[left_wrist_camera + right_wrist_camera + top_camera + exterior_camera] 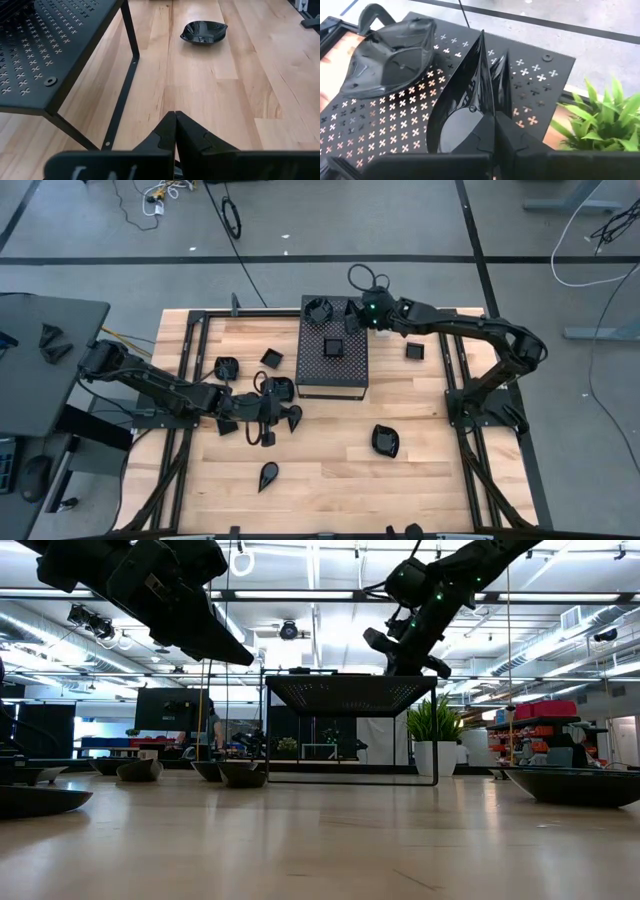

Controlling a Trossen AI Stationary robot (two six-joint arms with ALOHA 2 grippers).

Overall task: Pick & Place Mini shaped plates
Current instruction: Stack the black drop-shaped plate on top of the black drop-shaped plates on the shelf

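Next, I let go of the teardrop plate (pixel 464 97) flat and then nudge its broad end (pixel 454 136) with closed fingers, because my right gripper is holding it tilted on edge over the shelf.
Mini shaped plates, glossy and black, lie scattered on the wooden table, such as a teardrop one (pixel 268 475) near the front and a rounded one (pixel 385 441). Two more rest on the black perforated shelf (pixel 334 375): a leaf-like one (pixel 390 55) and a square one (pixel 334 348). My right gripper (pixel 495 125) is over the shelf's far right corner, shut on a teardrop plate (pixel 467 100). Left of the shelf's near corner, above the table, my left gripper (pixel 175 132) is shut with nothing between its fingers. My right gripper pinches the teardrop plate's rim (pixel 490 107) between its two fingers, on one long side near the broad end. The fingers slant down from the table's right. The plate stands on edge over the shelf top, pointed tip (pixel 482 37) away from the fingers; whether it touches the shelf I cannot tell.
A green potted plant (pixel 600 120) stands past the shelf's far right side. Several plates (pixel 281 388) cluster on the table around my left gripper. A small square plate (pixel 415 350) lies right of the shelf. Bare wood spreads across the table's near middle and near right.
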